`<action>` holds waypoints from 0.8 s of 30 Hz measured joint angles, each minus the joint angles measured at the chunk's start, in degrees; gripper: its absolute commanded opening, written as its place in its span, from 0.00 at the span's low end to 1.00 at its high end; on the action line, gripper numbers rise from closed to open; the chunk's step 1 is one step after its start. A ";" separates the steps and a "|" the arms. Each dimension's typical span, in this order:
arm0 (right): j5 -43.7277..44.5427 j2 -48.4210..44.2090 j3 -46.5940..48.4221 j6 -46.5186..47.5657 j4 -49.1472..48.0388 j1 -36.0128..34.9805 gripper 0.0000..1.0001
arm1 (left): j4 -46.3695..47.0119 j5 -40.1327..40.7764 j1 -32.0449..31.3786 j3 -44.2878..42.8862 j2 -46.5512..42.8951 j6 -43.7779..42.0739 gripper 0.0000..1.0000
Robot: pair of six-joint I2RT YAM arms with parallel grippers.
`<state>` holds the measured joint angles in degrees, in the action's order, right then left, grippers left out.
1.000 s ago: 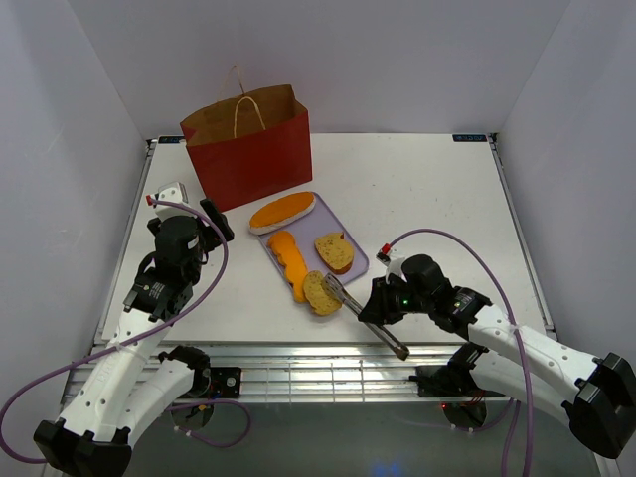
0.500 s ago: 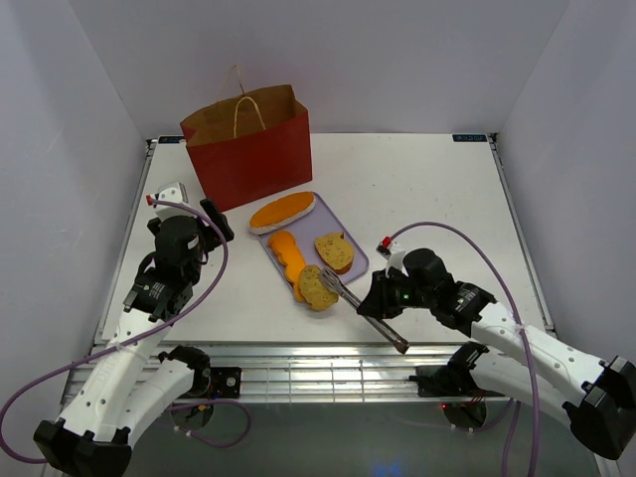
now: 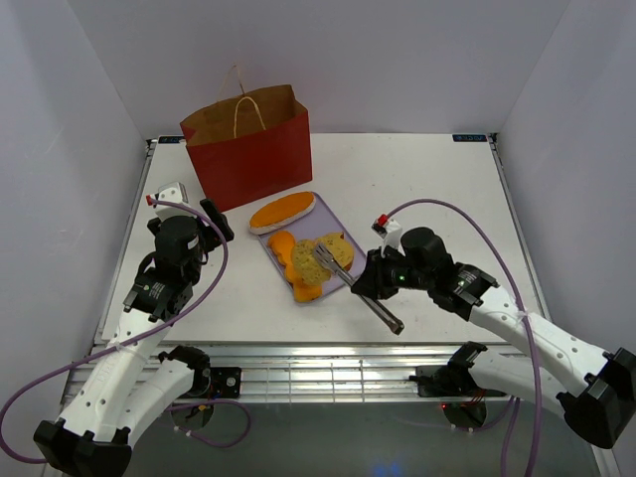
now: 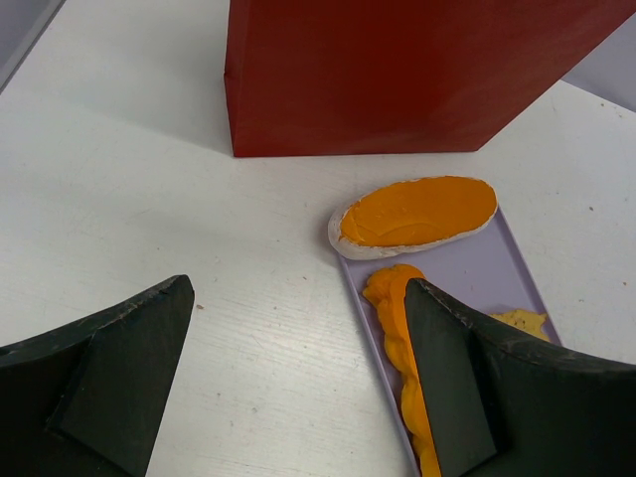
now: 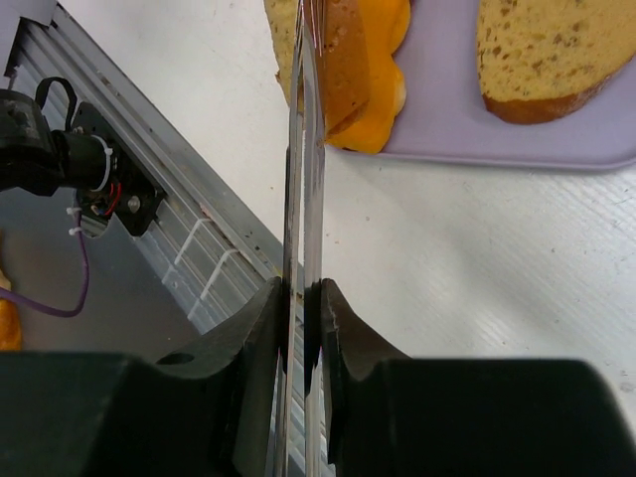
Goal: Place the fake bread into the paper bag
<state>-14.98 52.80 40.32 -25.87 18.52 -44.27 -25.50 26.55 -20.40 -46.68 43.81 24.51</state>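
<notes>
I should keep carrying the brown-crusted slice (image 3: 309, 262), pinched between the tongs' tips, with my right gripper, tongs shut, until it hangs in the red paper bag's opening (image 3: 227, 123).
The red paper bag (image 3: 253, 149) stands upright at the back left, and its red wall fills the top of the left wrist view (image 4: 397, 70). A long orange loaf (image 3: 282, 211) (image 4: 417, 211) lies at the far end of the lavender tray (image 3: 320, 224). My right gripper (image 3: 370, 283) (image 5: 304, 293) is shut on metal tongs (image 3: 348, 283) (image 5: 303, 179). The tongs pinch a brown-crusted slice (image 3: 310, 260) (image 5: 343, 60) over an orange twisted roll (image 3: 306, 290) (image 4: 397, 328). A second slice (image 3: 338, 250) (image 5: 542, 50) lies on the tray. My left gripper (image 3: 194, 204) (image 4: 298, 298) is open and empty, left of the tray.
The metal rail of the table's near edge (image 5: 179, 219) runs just in front of the tongs' handle. White walls close in the table on three sides. The tray's long edge (image 4: 373, 328) lies by my left gripper's right finger.
My right gripper has moved left and away from the near edge. The tongs have carried the slice from the tray's near end up over the orange roll. The left arm has not moved.
</notes>
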 measured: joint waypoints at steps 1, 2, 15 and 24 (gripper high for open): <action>0.20 0.90 1.36 0.44 0.39 0.00 0.21 | 0.00 0.00 0.00 0.00 -0.02 0.00 0.98; 0.39 1.97 3.06 0.79 0.94 0.00 0.21 | -0.02 0.00 0.00 0.00 -0.04 0.00 0.98; -0.52 21.27 28.39 4.81 -0.57 0.76 0.20 | -0.44 2.99 0.00 0.00 -1.09 0.79 0.98; -4.46 37.46 51.49 6.95 -0.74 1.20 0.20 | -3.43 16.24 0.00 -0.31 -2.43 5.20 0.98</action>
<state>-19.44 90.26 91.81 -18.92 17.78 -43.07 -28.93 42.78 -20.40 -46.98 41.39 29.71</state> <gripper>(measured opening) 0.248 0.978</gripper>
